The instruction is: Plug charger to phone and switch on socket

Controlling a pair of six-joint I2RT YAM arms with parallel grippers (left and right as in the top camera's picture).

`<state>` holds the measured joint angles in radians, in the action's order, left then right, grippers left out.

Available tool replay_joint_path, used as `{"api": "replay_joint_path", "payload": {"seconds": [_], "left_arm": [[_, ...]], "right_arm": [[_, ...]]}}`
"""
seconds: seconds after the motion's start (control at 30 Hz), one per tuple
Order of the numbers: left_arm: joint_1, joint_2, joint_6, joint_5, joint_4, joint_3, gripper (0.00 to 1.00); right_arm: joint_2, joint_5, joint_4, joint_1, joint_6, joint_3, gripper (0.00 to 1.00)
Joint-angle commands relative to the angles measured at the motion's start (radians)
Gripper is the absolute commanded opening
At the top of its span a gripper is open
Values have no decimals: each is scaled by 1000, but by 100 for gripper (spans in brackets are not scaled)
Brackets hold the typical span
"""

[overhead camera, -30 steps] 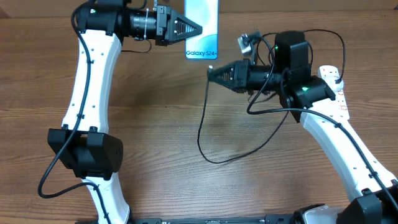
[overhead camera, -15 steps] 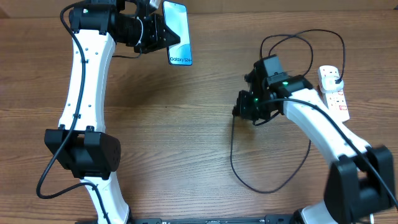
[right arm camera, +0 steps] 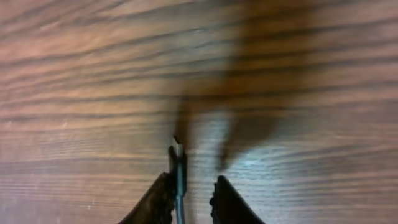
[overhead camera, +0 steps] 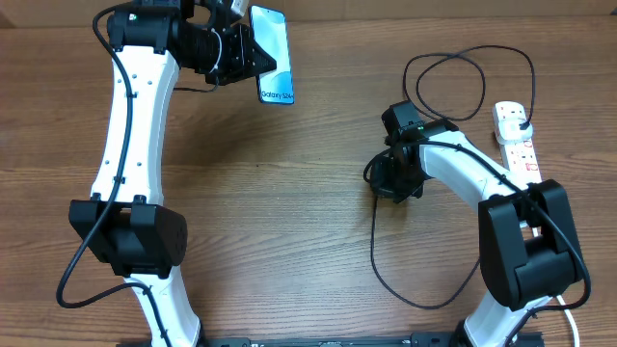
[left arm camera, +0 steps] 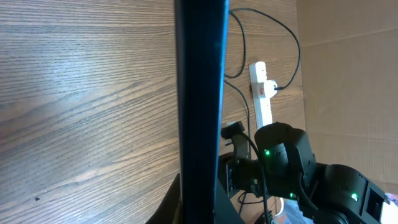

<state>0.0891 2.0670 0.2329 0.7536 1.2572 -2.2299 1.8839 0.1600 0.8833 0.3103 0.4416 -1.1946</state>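
I should centre the fingers of my open right gripper around the connector's body (right arm camera: 180,179) before I close them and lift it, because the connector's tip (right arm camera: 178,149) lies against one finger.
The phone (overhead camera: 273,53), its blue screen reading "Galaxy S24+", is held off the table at the back, just left of centre, with my left gripper (overhead camera: 246,56) shut on it. In the left wrist view the phone (left arm camera: 199,93) shows edge-on between the jaws of the left gripper (left arm camera: 202,214). My right gripper (overhead camera: 390,183) points down at the table mid-right. In the right wrist view the right gripper (right arm camera: 194,186) is open, and the charger's connector tip (right arm camera: 178,160) lies against its left finger, with a gap to the other. The charger cable (overhead camera: 376,255) loops to the white socket (overhead camera: 519,145) at the right edge.
The charger's white plug (overhead camera: 522,119) sits in the socket's far end. Slack cable curls in a loop (overhead camera: 453,72) behind the right arm and another (overhead camera: 424,301) near the front edge. A cardboard wall (left arm camera: 348,74) stands beyond the socket.
The right arm has swung right and down to the table, and its jaws have parted from the connector. The cable loop shifted right. The left arm tilted the phone and drew it slightly left.
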Motion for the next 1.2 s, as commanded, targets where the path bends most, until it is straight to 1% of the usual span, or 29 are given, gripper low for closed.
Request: {"api": "replay_joint_path", "payload": {"seconds": [0.0, 0.07, 0.1, 0.43, 0.53, 0.83, 0.93, 1.03, 1.1, 1.13, 1.17], "left_arm": [[5, -8, -27, 12, -12, -9, 4], [5, -8, -27, 12, -12, -9, 4], [5, -8, -27, 12, -11, -9, 4], [5, -8, -27, 13, -11, -9, 4], [6, -8, -27, 13, -12, -9, 4], [6, -8, -27, 13, -12, -9, 4], [6, -8, -27, 13, -8, -9, 4], [6, -8, -27, 13, -5, -9, 4], [6, -8, -27, 13, -4, -9, 4], [6, -8, -27, 13, -4, -9, 4], [6, -8, -27, 13, -4, -9, 4]], "right_arm": [[20, -59, -4, 5, 11, -1, 33], [34, -59, -7, 5, 11, -1, 39], [40, -58, -10, 5, 11, -1, 41], [54, -36, -36, 5, 11, -1, 41], [68, -35, -40, 10, 24, -1, 38], [146, 1, -92, 69, 41, -1, 38], [191, -2, -104, 76, 64, -2, 30], [196, -3, -112, 71, 72, -2, 27], [196, -6, -113, 68, 71, -5, 21], [196, -11, -113, 68, 71, -5, 15], [196, -11, -112, 68, 71, -5, 13]]}}
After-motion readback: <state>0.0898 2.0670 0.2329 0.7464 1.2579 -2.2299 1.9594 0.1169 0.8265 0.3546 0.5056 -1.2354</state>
